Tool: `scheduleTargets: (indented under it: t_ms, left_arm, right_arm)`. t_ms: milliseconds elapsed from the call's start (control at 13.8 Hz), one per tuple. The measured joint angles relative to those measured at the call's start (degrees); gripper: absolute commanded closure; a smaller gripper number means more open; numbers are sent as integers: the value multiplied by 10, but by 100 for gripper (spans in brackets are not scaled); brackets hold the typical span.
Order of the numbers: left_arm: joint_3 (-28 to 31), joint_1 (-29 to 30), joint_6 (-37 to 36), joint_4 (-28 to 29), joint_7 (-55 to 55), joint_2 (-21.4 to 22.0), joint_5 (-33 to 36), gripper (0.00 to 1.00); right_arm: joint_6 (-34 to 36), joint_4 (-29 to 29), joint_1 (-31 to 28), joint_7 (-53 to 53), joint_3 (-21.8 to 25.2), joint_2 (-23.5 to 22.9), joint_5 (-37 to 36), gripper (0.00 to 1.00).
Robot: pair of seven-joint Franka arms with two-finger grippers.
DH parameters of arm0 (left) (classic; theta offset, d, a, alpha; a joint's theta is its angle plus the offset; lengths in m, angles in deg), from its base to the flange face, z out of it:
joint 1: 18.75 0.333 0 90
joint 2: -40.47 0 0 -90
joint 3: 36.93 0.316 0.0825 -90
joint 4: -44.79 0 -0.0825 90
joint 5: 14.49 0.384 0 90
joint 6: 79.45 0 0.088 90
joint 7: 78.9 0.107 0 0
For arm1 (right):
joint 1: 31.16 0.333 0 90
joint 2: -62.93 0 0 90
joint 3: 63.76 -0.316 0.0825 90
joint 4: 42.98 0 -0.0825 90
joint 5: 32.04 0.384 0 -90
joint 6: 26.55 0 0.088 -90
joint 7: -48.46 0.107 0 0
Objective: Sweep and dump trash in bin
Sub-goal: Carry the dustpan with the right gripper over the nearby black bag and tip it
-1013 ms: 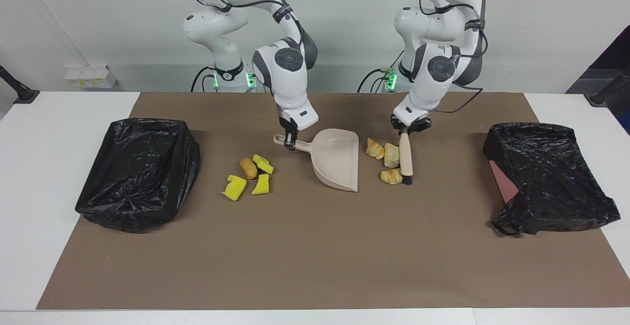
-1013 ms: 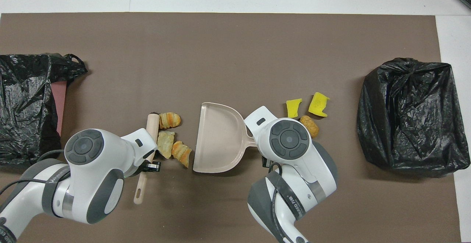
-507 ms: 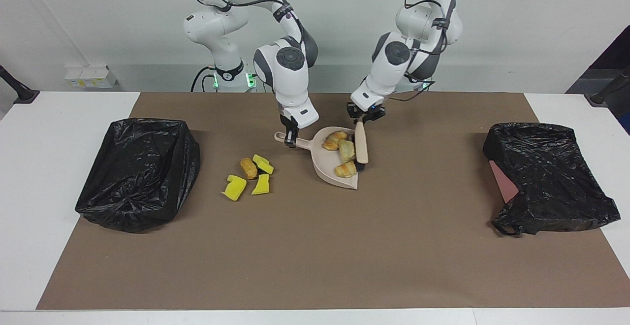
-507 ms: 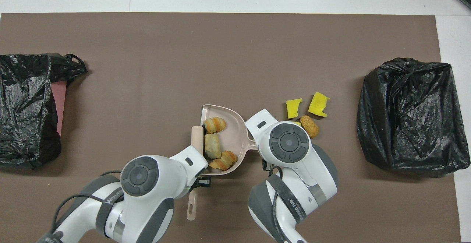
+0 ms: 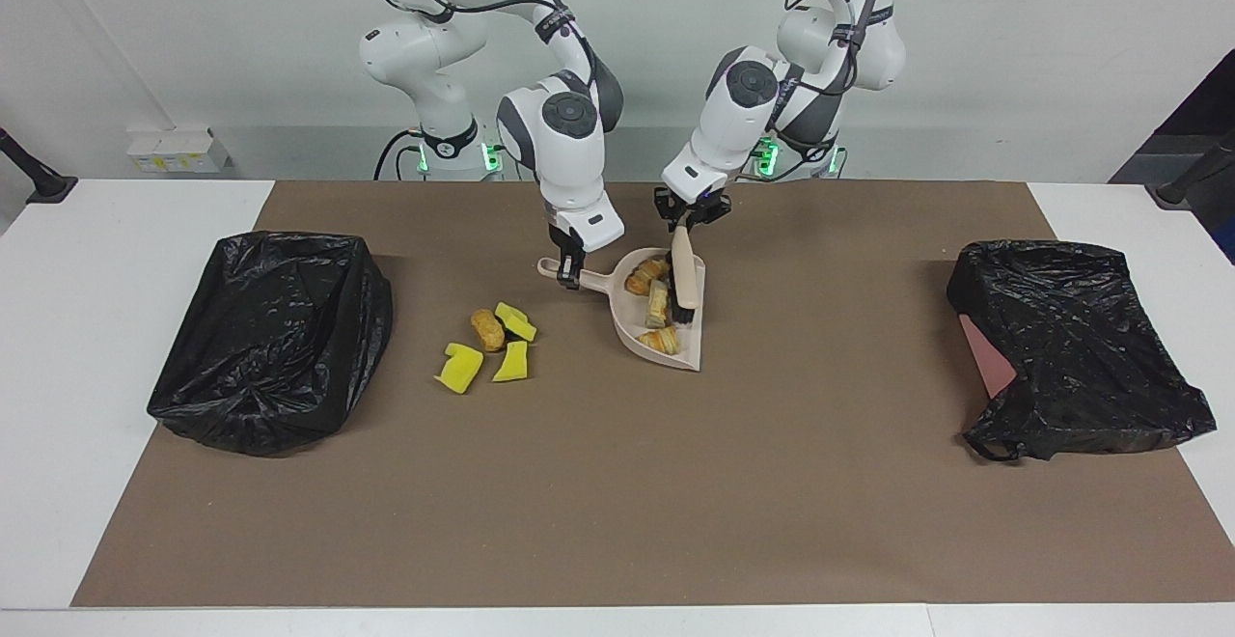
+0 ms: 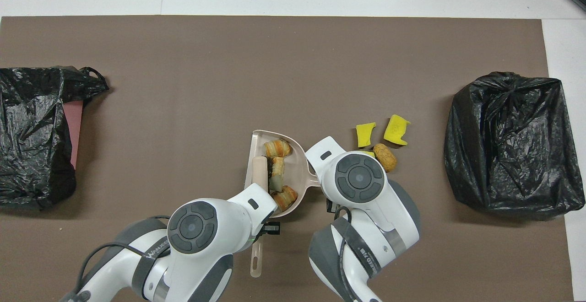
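Note:
The brush's bristles are inside the dustpan (image 5: 683, 312) beside the bread, so the robot's left gripper should pull the brush back first, before the right gripper takes the dustpan to the bin (image 5: 273, 342).
The beige dustpan (image 5: 690, 352) lies on the brown mat at mid-table and also shows in the overhead view (image 6: 255, 138). My right gripper (image 5: 569, 270) is shut on its handle. My left gripper (image 5: 690, 215) is shut on the beige-handled brush (image 5: 683, 275), whose bristles are inside the pan. Three golden-tan bread pieces (image 5: 658, 304) lie in the pan beside the brush (image 6: 259, 171). Three yellow sponge bits (image 5: 461, 367) and a brown nugget (image 5: 487, 328) lie on the mat, toward the right arm's end of the table from the pan. In the overhead view one sponge bit is mostly hidden under the right arm.
A black bag-lined bin (image 5: 275, 328) stands at the right arm's end of the table. A second black bag (image 5: 1071, 347) with a pink patch showing lies at the left arm's end. The brown mat (image 5: 617, 502) covers most of the white table.
My left gripper swept the brush toward the right arm's end, pushing the three bread pieces off the mat into the dustpan. The right gripper and the other scraps stayed put.

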Motion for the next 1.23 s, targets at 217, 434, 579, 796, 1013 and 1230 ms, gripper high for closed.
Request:
scheduleTargets:
  t_ms: [217, 434, 579, 796, 1013, 1230]
  left_arm:
    - [4, 72, -31, -4, -2, 7, 35, 100]
    - [6, 124, -70, -13, -2, 28, 59, 100]
    - [5, 130, -97, -14, -8, 47, 63, 100]
    - [-15, 126, -104, -9, -54, 62, 66, 100]
    - [-32, 73, -83, 5, -118, 62, 66, 100]
    - [-36, 1, -37, 33, -172, 61, 67, 100]
  right_arm:
    - [0, 0, 0, 0, 0, 1, 0, 100]
    - [8, 0, -1, 0, 0, 4, 0, 100]
    - [33, -2, -9, -1, 2, 17, -1, 100]
    - [86, -8, -55, -16, 5, 64, -2, 100]
    - [121, -26, -123, -65, 7, 115, -3, 100]
    - [162, -64, -214, -145, 10, 139, -4, 100]
